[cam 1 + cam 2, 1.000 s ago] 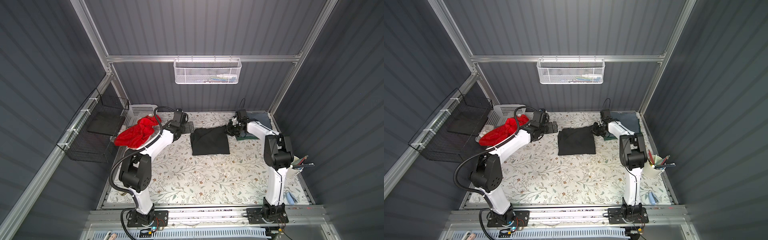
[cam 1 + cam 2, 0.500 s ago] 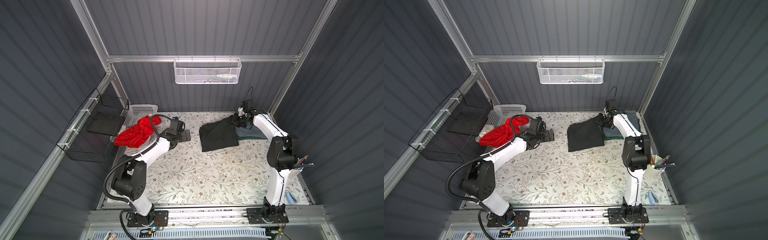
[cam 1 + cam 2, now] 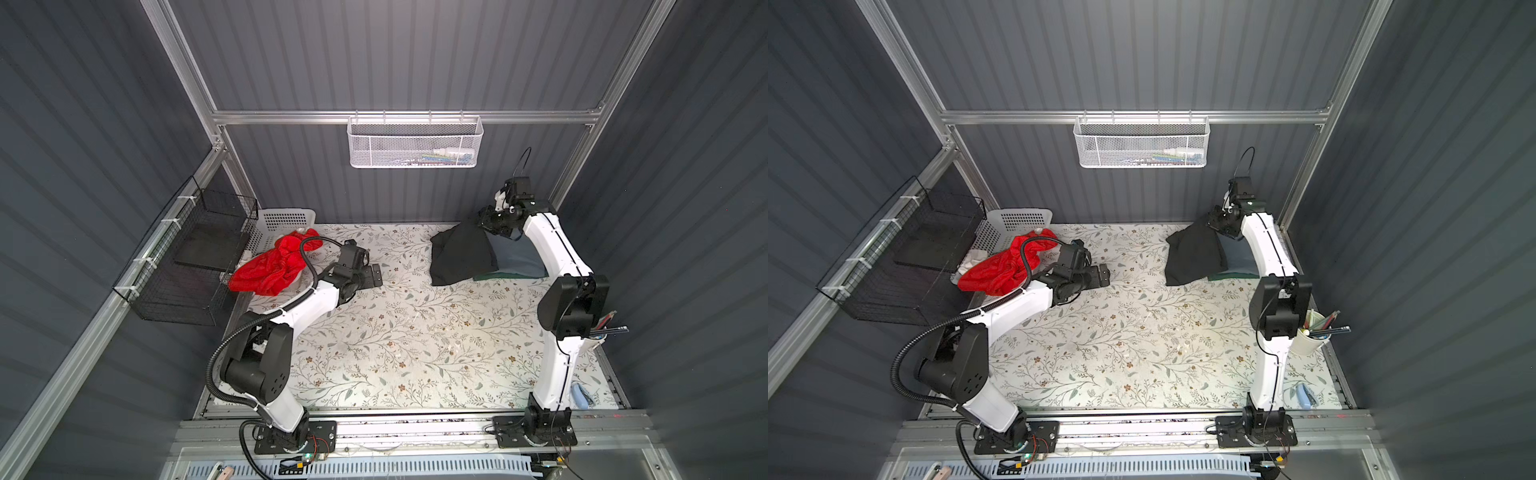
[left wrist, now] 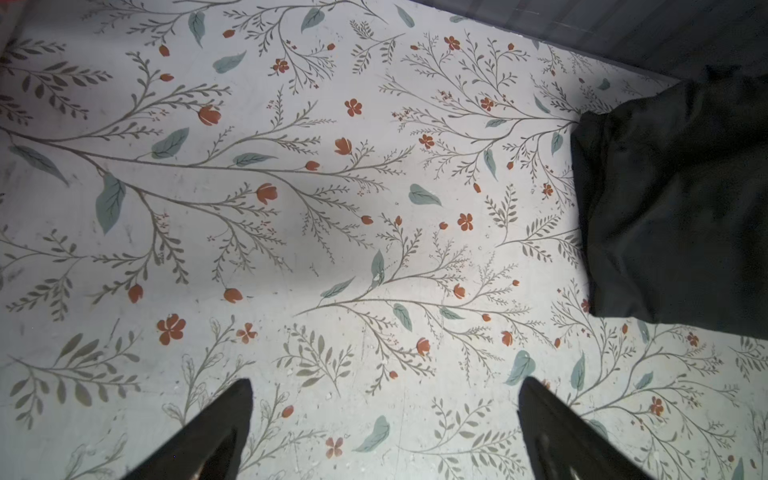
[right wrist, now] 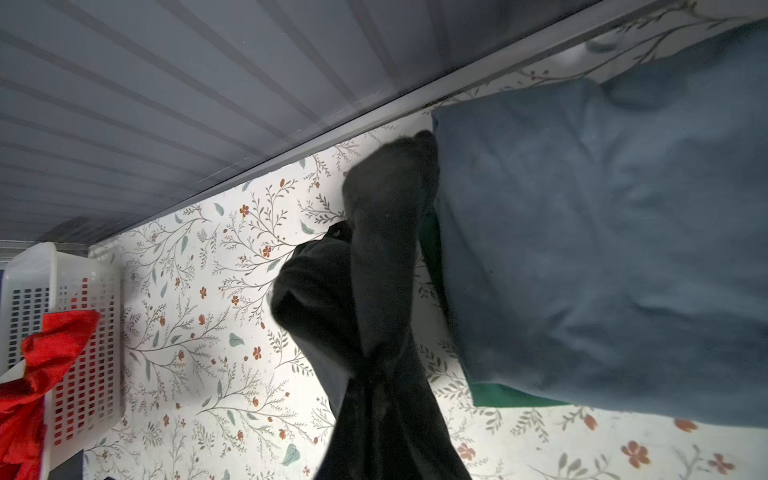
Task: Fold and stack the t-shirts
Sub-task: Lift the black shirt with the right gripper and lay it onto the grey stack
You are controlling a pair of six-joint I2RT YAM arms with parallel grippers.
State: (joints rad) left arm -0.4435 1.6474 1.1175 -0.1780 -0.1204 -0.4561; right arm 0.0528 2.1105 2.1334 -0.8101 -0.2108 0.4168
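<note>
The black t-shirt [image 3: 462, 256] hangs folded and overlaps the flat slate blue-grey t-shirt [image 3: 518, 257], so my right gripper should go on pulling it across until it covers that stack.
The black t-shirt [image 3: 459, 253] [image 3: 1194, 257], folded, hangs by one corner from my right gripper [image 3: 484, 218] [image 3: 1216, 220], which is shut on it at the back right. Its lower part rests on the table and laps over the left edge of a folded slate blue-grey t-shirt [image 3: 517, 259] [image 5: 602, 249]. That one lies on a dark green t-shirt [image 3: 496, 276] [image 5: 511, 401]. In the right wrist view black cloth [image 5: 374, 291] covers the jaws. The red t-shirt [image 3: 272, 266] [image 3: 1000, 270] lies crumpled over the white basket. My left gripper [image 3: 376, 275] [image 4: 384, 415] is open above bare table.
A white perforated basket [image 3: 284, 218] [image 5: 83, 332] stands at the back left, next to a black wire basket [image 3: 187, 257] on the left wall. A white mesh basket [image 3: 413, 143] hangs on the back rail. A cup of pens [image 3: 1312, 336] stands by the right arm.
My right gripper has carried the black t-shirt from the middle of the table to the back right, up against the stack. The left gripper has drawn back to the left.
</note>
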